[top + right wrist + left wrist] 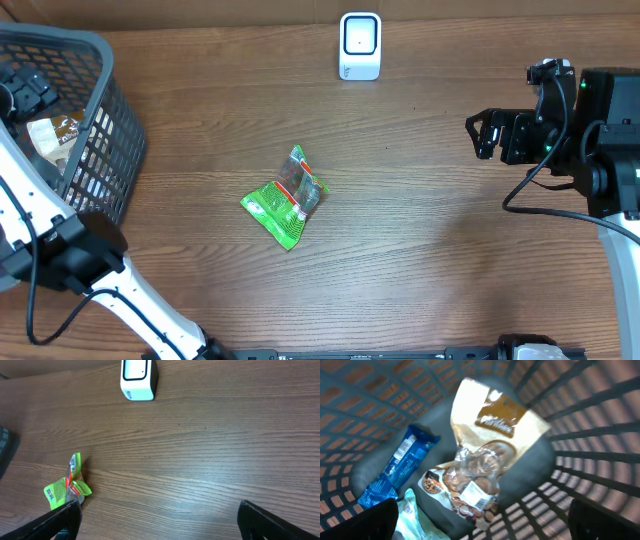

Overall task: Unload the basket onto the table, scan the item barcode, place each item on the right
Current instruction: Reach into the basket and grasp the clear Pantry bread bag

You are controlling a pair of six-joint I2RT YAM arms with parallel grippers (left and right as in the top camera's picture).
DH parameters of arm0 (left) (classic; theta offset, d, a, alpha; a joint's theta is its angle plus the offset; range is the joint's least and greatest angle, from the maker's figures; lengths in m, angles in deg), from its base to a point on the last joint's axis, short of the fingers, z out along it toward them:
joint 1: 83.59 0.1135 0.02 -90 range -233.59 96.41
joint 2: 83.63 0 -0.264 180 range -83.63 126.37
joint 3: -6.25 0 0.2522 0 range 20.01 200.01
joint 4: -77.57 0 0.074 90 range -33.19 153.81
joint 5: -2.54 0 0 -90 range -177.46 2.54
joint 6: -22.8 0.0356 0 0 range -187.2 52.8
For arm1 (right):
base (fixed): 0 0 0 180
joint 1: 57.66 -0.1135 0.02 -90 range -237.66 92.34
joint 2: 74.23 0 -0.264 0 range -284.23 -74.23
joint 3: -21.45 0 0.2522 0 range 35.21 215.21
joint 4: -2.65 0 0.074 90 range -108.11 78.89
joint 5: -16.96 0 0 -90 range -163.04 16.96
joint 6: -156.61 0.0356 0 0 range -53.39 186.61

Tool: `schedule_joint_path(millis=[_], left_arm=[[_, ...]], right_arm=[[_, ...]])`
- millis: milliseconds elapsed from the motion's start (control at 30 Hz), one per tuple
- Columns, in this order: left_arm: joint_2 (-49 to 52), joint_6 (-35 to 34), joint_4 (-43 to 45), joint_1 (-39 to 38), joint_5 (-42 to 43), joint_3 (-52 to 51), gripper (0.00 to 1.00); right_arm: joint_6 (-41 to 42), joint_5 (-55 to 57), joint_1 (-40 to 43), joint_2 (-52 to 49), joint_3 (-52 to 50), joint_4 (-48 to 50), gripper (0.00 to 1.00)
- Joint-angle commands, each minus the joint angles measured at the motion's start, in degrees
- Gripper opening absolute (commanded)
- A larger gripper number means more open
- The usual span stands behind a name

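I keep lowering my left gripper until its open fingers are on both sides of the beige cookie bag's narrow middle [482, 460], because they span it and are clear of the blue wrapper.
A green snack bag [287, 197] lies flat near the middle of the table, also low on the left in the right wrist view [67, 489]. The white barcode scanner [360, 45] stands at the far edge [138, 377]. My left gripper [482, 527] hangs open inside the dark mesh basket [95, 110], above a beige cookie bag [485, 455] with a white barcode label [475, 495]; nothing is between its fingers. My right gripper [478, 137] hovers open and empty over bare wood at the right [160, 522], well away from the green bag.
The basket also holds a blue wrapper [400, 465] and a pale mint packet [415, 517] beside the cookie bag. Its mesh walls [590, 445] close around my left gripper. The left arm's links [70, 255] cross the table's front left.
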Motion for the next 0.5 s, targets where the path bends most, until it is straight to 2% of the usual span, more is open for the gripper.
schedule_joint_path(millis=[0, 333, 467], left_arm=[[7.4, 0.2, 0.3, 0.4, -3.1, -3.1, 1.00], [18.0, 0.8, 1.8, 0.4, -2.9, -3.1, 0.99], [22.5, 1.0, 1.7, 0.3, -1.9, -3.2, 0.84]], right_arm=[[0.2, -0.3, 0.0, 0.1, 1.5, 0.3, 1.00], [0.2, -0.3, 0.0, 0.1, 1.5, 0.3, 1.00], [0.2, -0.3, 0.0, 0.1, 1.5, 0.3, 1.00]])
